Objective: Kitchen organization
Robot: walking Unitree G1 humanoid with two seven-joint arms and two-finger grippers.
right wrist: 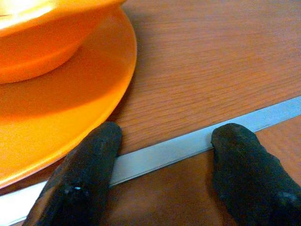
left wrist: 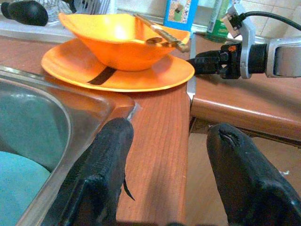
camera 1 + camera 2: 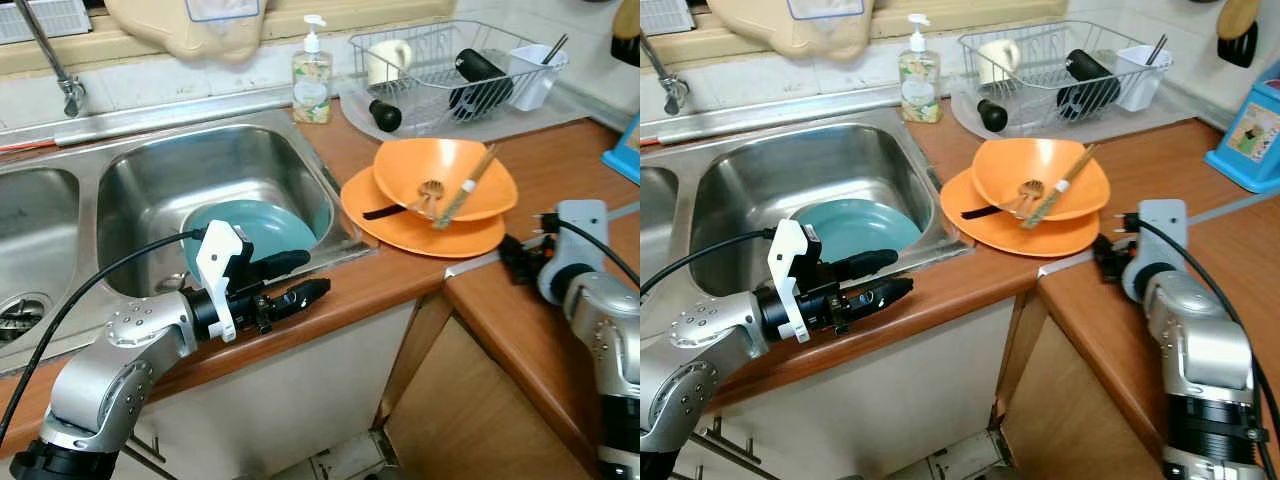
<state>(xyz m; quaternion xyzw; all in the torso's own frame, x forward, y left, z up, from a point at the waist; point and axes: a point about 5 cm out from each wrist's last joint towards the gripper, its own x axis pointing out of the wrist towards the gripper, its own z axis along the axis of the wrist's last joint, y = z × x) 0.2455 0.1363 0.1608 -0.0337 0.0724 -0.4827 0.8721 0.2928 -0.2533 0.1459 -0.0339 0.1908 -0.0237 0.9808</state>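
The chopsticks (image 3: 468, 187) are resting close together across the bowl's rim (image 3: 489, 155), so I expect both to rise as a pair and leave the spoon behind when the robot lifts them.
An orange bowl (image 3: 445, 176) sits on an orange plate (image 3: 420, 228) on the wooden counter right of the sink. Chopsticks (image 3: 466, 187) lie in the bowl, and a dark-handled utensil lies on the plate, under the bowl. A teal plate (image 3: 262, 228) leans inside the right sink basin (image 3: 160, 180). My left gripper (image 3: 298, 278) hovers open over the counter's front edge beside the sink, pointing toward the orange dishes. My right gripper (image 3: 512, 256) is open and low over the counter, just right of the orange plate (image 1: 70, 113), its fingertips (image 1: 87, 165) by the metal seam strip.
A dish rack (image 3: 450, 68) at the back holds a cup, a black bottle and a white utensil holder. A soap dispenser (image 3: 312, 78) stands by the sink. The faucet (image 3: 55, 60) is at far left. A blue box (image 3: 1252, 135) stands at the right.
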